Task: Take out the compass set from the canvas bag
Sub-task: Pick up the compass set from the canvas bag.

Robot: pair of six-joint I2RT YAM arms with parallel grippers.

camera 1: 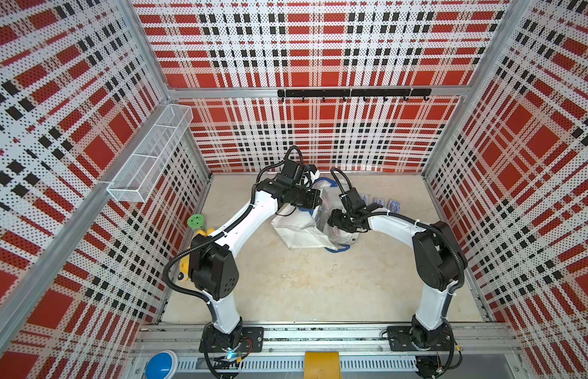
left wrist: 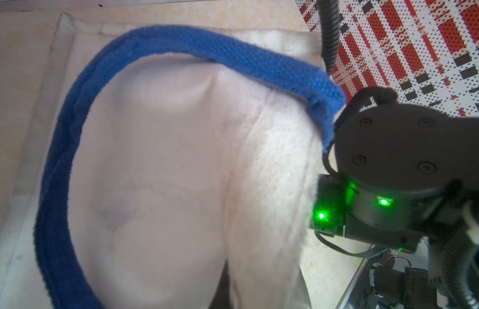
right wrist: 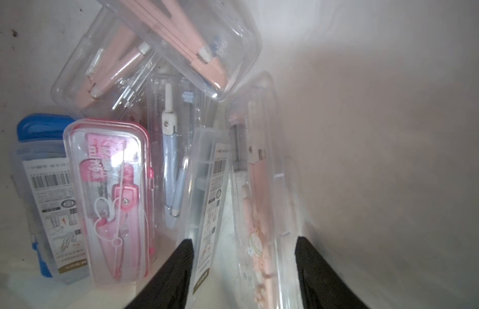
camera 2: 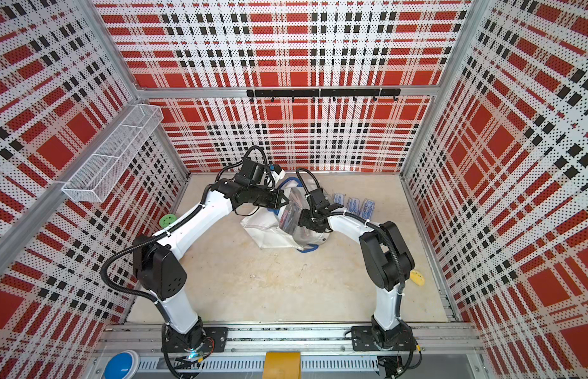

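My right gripper should keep going down, since the pale pink compass set's case (right wrist: pixel 257 201) stands edge-on between the open fingers, until the fingers close across its sides (right wrist: pixel 264 273).
The white canvas bag (camera 1: pixel 296 233) with blue strap handles (left wrist: pixel 206 48) lies on the table's middle in both top views. My left gripper (camera 1: pixel 310 175) is shut on its far rim and holds the fabric up; in the left wrist view white cloth hides the jaws. My right gripper (right wrist: pixel 243 256) is inside the bag's mouth, open. Two clear cases stand edge-on between its black fingers (right wrist: pixel 179 267): one with a pale pink compass set (right wrist: pixel 257 187), one showing a barcode label (right wrist: pixel 209 187). Several more cased sets lie deeper, among them a pink case (right wrist: pixel 112 198).
Three cased compass sets (camera 1: pixel 379 201) lie in a row on the table right of the bag. A green roll (camera 1: pixel 196 221) and yellow items (camera 1: pixel 204 233) sit at the left edge. A yellow piece (camera 2: pixel 416 278) lies behind the right arm. A mesh basket (camera 1: pixel 148 157) hangs on the left wall.
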